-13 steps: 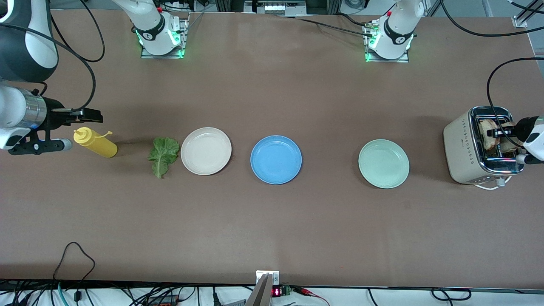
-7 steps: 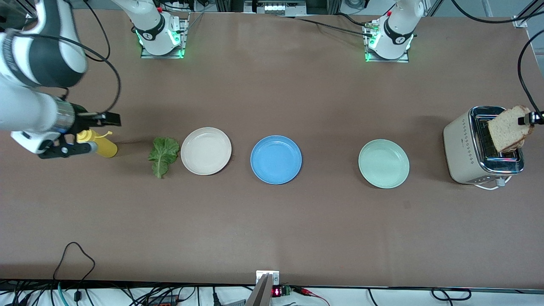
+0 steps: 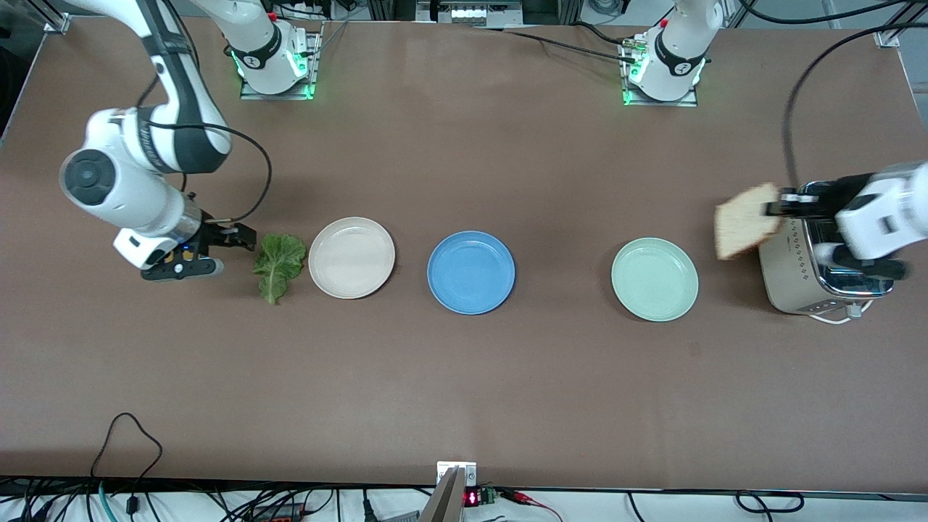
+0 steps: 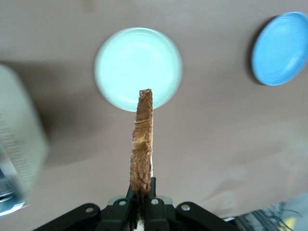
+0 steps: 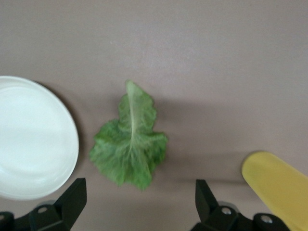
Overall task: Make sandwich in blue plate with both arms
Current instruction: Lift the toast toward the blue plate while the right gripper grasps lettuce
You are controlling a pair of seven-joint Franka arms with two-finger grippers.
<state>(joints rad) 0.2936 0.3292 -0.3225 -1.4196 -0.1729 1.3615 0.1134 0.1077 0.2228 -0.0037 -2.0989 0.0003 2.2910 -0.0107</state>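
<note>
My right gripper will bunch up the lettuce leaf (image 3: 279,265) where it holds it, but the leaf will stay stretched out when I carry it, because a pale rib (image 4: 132,116) runs down the leaf.
The blue plate (image 3: 471,272) sits bare at the table's middle and also shows in the left wrist view (image 4: 281,48). My left gripper (image 3: 779,209) is shut on a light-brown toast slice (image 3: 745,230), held in the air by the toaster's (image 3: 790,272) edge, on the side toward the mint-green plate (image 3: 655,279). In the left wrist view the toast (image 4: 143,139) stands edge-on in the gripper (image 4: 143,192). A green lettuce leaf (image 3: 278,264) lies on the table beside the cream plate (image 3: 351,257). My right gripper (image 5: 139,192) is open over the table beside the lettuce (image 5: 129,144).
A yellow squeeze bottle (image 5: 279,187) lies by the right gripper, hidden under the right arm in the front view. The toaster's top is largely covered by the left arm. The cream plate (image 5: 33,139) and the mint-green plate (image 4: 138,67) hold nothing.
My left gripper has lifted the toast out of the toaster and carried it toward the mint-green plate. My right arm has swung from the yellow bottle toward the lettuce.
</note>
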